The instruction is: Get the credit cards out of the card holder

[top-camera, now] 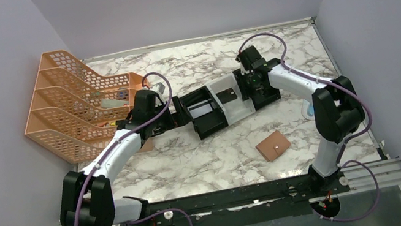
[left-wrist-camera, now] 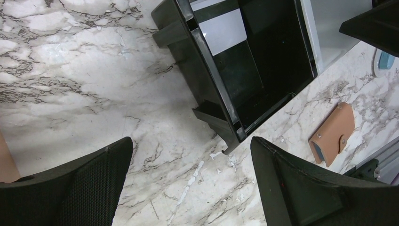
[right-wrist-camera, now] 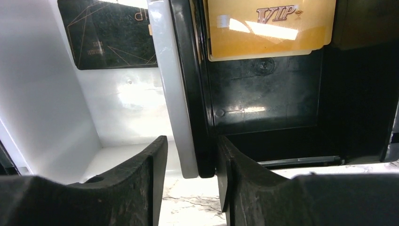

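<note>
The tray (top-camera: 228,103) is at an angle to the table's edge, so the robot's right gripper should first take hold of the tray's wall (right-wrist-camera: 187,108) by the gold VIP card and turn the tray straight.
The tan card holder (top-camera: 273,145) lies shut on the marble table, near right of centre, apart from both grippers; it also shows in the left wrist view (left-wrist-camera: 331,134). A black card (top-camera: 226,97) (right-wrist-camera: 113,40) lies in the tray's white middle compartment. A greyish-silver card (top-camera: 202,111) (left-wrist-camera: 226,35) lies in its left black compartment. A gold VIP card (right-wrist-camera: 270,26) lies in the right black one. My left gripper (top-camera: 181,116) (left-wrist-camera: 190,150) is open and empty beside the tray's left end. My right gripper (top-camera: 252,85) (right-wrist-camera: 190,155) is closing, its fingers straddling the wall between the white and right compartments.
The black-and-white three-compartment tray (top-camera: 258,101) (left-wrist-camera: 214,84) lies slantwise at mid-table. An orange mesh file rack (top-camera: 75,104) stands at the far left, just behind my left arm. A small blue thing (top-camera: 308,109) lies by the right arm. Grey walls enclose the table.
</note>
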Motion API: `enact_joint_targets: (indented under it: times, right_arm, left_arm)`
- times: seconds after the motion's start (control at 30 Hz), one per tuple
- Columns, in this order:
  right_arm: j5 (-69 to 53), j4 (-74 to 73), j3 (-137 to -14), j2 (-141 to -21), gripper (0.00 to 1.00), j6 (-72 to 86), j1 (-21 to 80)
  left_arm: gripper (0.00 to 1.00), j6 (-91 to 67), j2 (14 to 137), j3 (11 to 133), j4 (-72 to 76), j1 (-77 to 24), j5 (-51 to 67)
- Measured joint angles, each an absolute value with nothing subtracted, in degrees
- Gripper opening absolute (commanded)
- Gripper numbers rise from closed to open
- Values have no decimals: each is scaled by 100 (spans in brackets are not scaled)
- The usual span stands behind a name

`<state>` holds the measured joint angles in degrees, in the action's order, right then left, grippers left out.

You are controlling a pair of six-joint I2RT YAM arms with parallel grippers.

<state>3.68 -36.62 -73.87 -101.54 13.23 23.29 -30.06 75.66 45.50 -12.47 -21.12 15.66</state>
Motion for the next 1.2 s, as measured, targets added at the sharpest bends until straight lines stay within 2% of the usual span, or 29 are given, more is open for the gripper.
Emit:
enact_joint_targets:
  times: [0.17, 0.3, 0.8, 1.2]
  right_arm:
    - [377, -3800, -7411, -10156, 21, 1321, 2329]
    - [388, -4152, -7570, -10167, 14, 1382, 2333]
    - [97, -5242, -8289, -10239, 13, 1387, 2314]
    - [-95, -4318, -7526, -10136, 13, 2016, 2338]
  left_arm:
    - [99, -2982, 7572, 4550, -1245, -2112, 1570]
    - [99, -2963, 7572, 4550, -1245, -2112, 1568]
    - [99, -2829, 7609, 4613, -1253, -2112, 1577]
    - [99, -2812, 7609, 4628, -1288, -2112, 1555]
